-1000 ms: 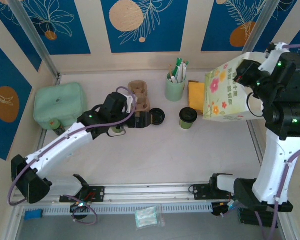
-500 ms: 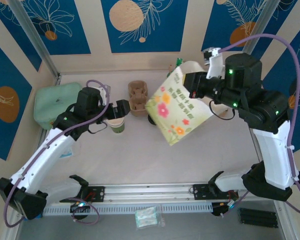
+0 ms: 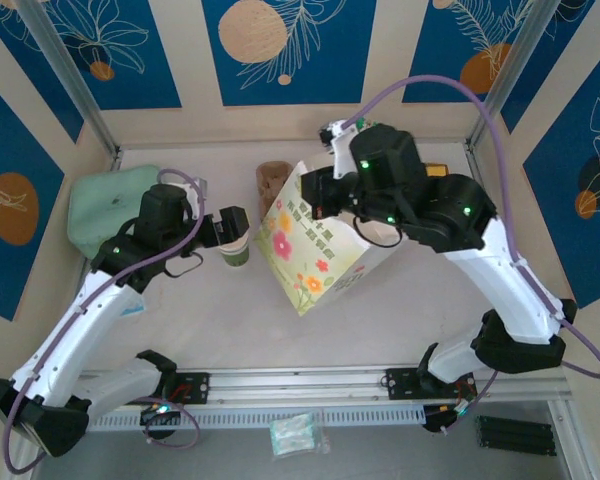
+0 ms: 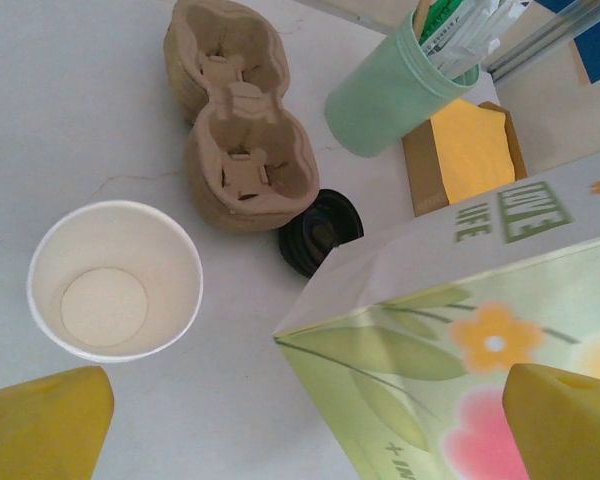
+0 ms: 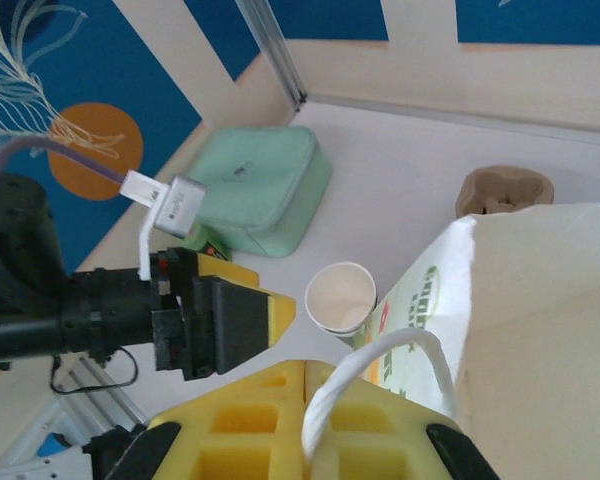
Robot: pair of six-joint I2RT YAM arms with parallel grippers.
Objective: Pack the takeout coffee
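My right gripper is holding the white handle while the floral bag's opening [image 5: 545,330] faces up over clear tabletop [image 3: 288,328], so it should keep guiding the handle down until the bag stands by itself.
The takeout coffee is hidden behind the floral paper bag [image 3: 315,250] and my right arm. My right gripper [image 3: 318,190] is shut on the bag's white handle [image 5: 380,365], and the bag hangs tilted over the middle of the table. In the right wrist view its yellow fingers [image 5: 265,435] press together on the handle. My left gripper [image 3: 238,232] is open just left of the bag, above a lidless cup [image 3: 236,252] with a cream inside [image 4: 115,280]. Its yellow fingertips [image 4: 40,425] stand wide apart, and the bag's corner [image 4: 460,340] lies between them.
A brown cup carrier [image 4: 235,150] and a loose black lid [image 4: 320,230] lie behind the bag. A green holder with sachets [image 4: 400,90] and a box of yellow napkins [image 4: 470,150] stand at the back. A mint pouch [image 3: 115,205] sits far left.
My right arm has swung the bag from the right side to the table's middle, covering the lidded cup. My left gripper drew back left from the carrier to the lidless cup.
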